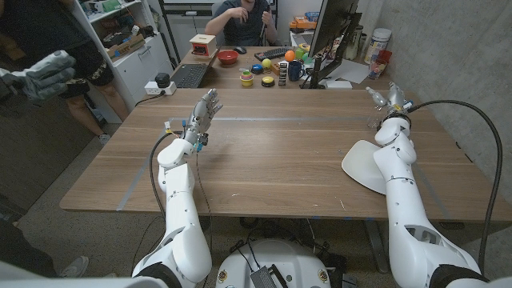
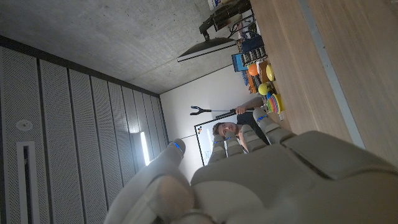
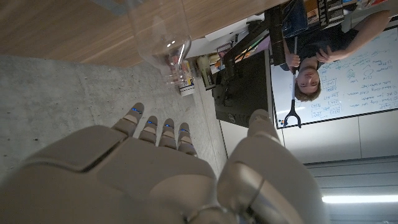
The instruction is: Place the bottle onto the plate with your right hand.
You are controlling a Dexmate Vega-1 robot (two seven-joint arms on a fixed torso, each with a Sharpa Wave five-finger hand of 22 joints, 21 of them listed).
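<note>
The clear plastic bottle (image 3: 166,46) should be empty when I carry it to the plate, because the wood can be seen straight through its sides (image 3: 155,22).
A clear plastic bottle (image 1: 374,110) stands upright near the table's far right edge. In the right wrist view the bottle (image 3: 155,34) stands just beyond my fingertips, apart from them. My right hand (image 1: 394,99) is raised beside the bottle with its fingers spread and nothing in it; the same right hand (image 3: 168,180) shows from behind. A white plate (image 1: 362,165) lies on the table nearer to me, partly behind my right forearm. My left hand (image 1: 203,114) is held up over the table's left half, fingers extended and empty, and the left hand (image 2: 261,180) shows from its thumb and palm side.
A small white and yellow tag is fixed to the cables at my left wrist. Behind the wooden table (image 1: 272,160) stands a desk with a monitor (image 1: 332,32), keyboard (image 1: 190,75) and several coloured items; a person sits there. A person's gloved hand (image 1: 40,76) is at far left.
</note>
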